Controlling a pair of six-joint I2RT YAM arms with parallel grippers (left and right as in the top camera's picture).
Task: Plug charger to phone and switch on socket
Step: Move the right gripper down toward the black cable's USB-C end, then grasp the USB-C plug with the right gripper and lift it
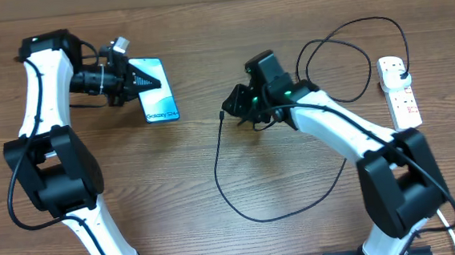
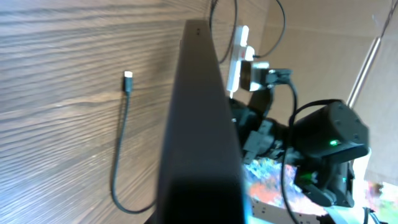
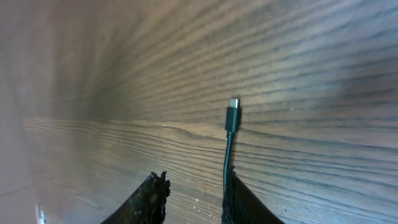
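Note:
My left gripper should hold the phone back while my right gripper takes the connector's body, because the charger's connector lies loose in front of my open right gripper.
The phone, with its blue screen up, is held above the table's back left. My left gripper is shut on its far left end. In the left wrist view the phone's dark edge fills the middle and hides the fingers. The charger cable loops across the table, and its connector tip lies just left of my right gripper. In the right wrist view that gripper is open, and the tip lies ahead with the cable running along the right finger. The white plug sits in the white socket strip at the far right.
The cable's slack makes a wide loop toward the front and further loops behind the right arm. The left wrist view also shows the connector tip, the socket strip and the right arm.

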